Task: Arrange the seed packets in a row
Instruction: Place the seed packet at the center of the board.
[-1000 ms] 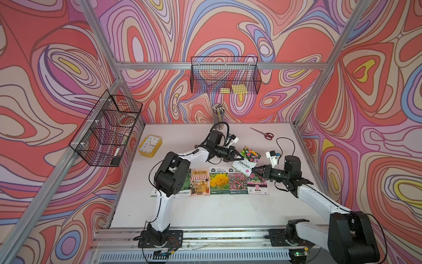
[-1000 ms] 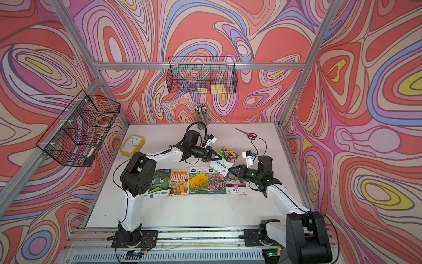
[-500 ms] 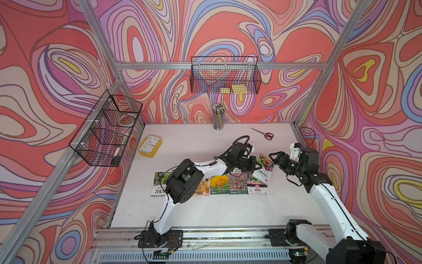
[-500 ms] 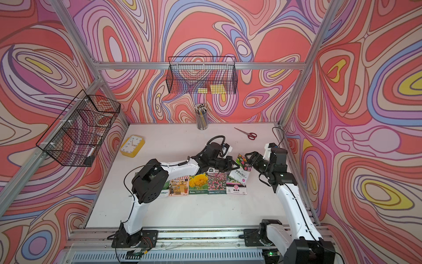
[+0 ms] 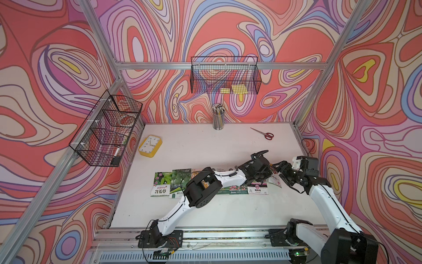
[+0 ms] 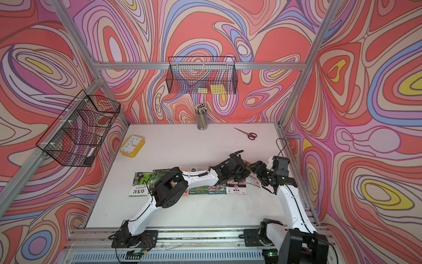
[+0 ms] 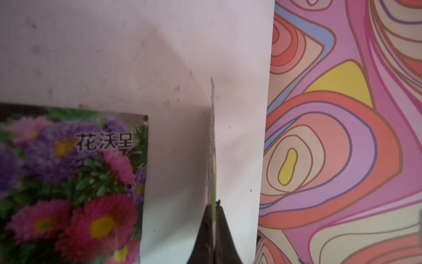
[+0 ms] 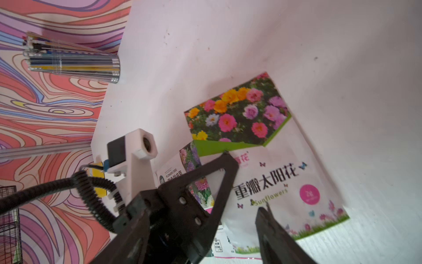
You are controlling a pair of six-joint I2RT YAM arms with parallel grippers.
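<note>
The white packet (image 5: 275, 179) is at a slant against the row, and my left gripper is holding its edge. Next, my left gripper turns the white packet straight beside the aster packet (image 5: 271, 185) before the gripper opens.
A row of seed packets lies across the table, from a mimosa packet (image 5: 161, 185) and a gourd packet (image 5: 180, 180) to a white-labelled one (image 5: 258, 189) at the right. My left arm reaches over the row and hides its middle. My left gripper (image 5: 269, 172) (image 7: 213, 205) is shut on a white packet with mixed flowers and a green band (image 8: 262, 164) (image 5: 275, 181), low at the row's right end. An aster packet (image 7: 75, 182) lies beside it. My right gripper (image 5: 281, 172) (image 6: 260, 172) stands open just right of the held packet, touching nothing. One of its fingers (image 8: 274, 230) hangs over the packet's lower edge.
A yellow clock (image 5: 150, 146) sits at the back left, a cup of pencils (image 5: 218, 118) at the back middle, red scissors (image 5: 265, 133) at the back right. Wire baskets hang on the back wall (image 5: 226, 77) and left wall (image 5: 105, 134). The right wall is close behind my right gripper.
My right gripper has let go of the flower packet, opened and drawn back to the right. My left arm has carried the packet forward and right to the end of the row.
</note>
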